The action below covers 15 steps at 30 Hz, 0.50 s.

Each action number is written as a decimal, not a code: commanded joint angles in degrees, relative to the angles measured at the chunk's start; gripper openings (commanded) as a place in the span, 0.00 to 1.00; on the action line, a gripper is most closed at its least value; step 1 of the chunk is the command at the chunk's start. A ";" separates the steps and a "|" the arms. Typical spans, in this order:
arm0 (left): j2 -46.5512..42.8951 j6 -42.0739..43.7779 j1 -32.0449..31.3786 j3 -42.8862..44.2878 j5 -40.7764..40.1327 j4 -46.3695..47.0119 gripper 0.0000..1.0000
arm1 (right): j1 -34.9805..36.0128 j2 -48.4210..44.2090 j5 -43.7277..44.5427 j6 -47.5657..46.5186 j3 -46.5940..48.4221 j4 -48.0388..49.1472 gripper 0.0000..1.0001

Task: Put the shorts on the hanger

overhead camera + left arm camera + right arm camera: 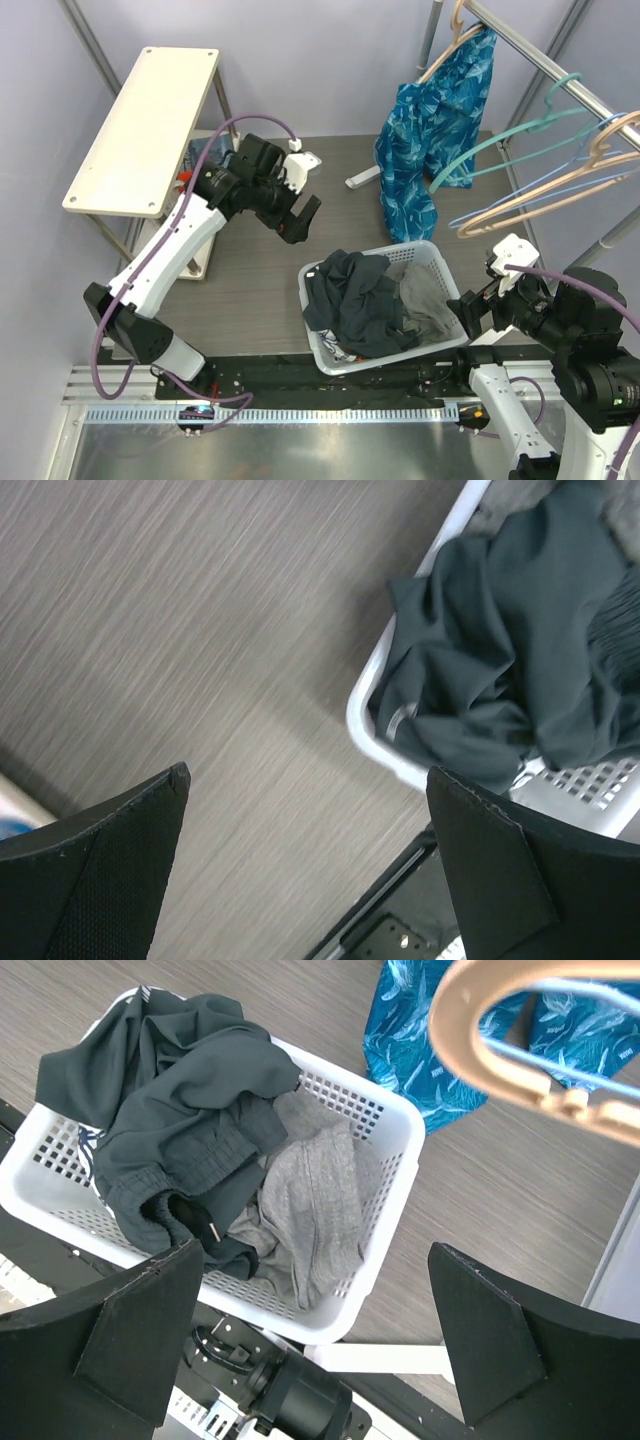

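Observation:
The dark shorts' waistband opening (188, 1212) points up, clear of the grey cloth, so my left gripper should continue in until its fingers close on the waistband's edge (157, 1232).
The dark shorts (347, 300) lie bunched in the white basket (425, 250), draped over its left rim. They also show in the left wrist view (500, 660) and the right wrist view (170, 1110). The beige hanger (548, 196) hangs empty on the rack at the right; its rounded end is close in the right wrist view (475, 1030). My left gripper (298, 222) is open and empty above the floor, left of the basket (375, 735). My right gripper (472, 308) is open and empty beside the basket's right rim (400, 1120).
A grey cloth (430, 300) lies in the basket's right half (310, 1200). A blue leaf-patterned garment (435, 130) hangs on another beige hanger. A teal hanger (520, 130) and a thin pale-blue wire hanger (530, 190) hang on the rail. A white shelf (145, 125) stands at the back left.

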 commanded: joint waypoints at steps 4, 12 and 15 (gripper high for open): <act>-1.68 -1.13 -4.09 -2.14 7.77 12.41 1.00 | 0.07 0.41 -1.98 -3.47 -1.04 -2.62 1.00; 2.97 6.44 -17.91 -3.55 9.58 12.23 1.00 | 0.07 2.08 -3.04 -11.20 -2.10 -8.68 1.00; 2.97 6.79 -20.81 -6.44 15.58 15.57 1.00 | 0.07 1.02 -3.31 -11.82 -2.99 -8.77 1.00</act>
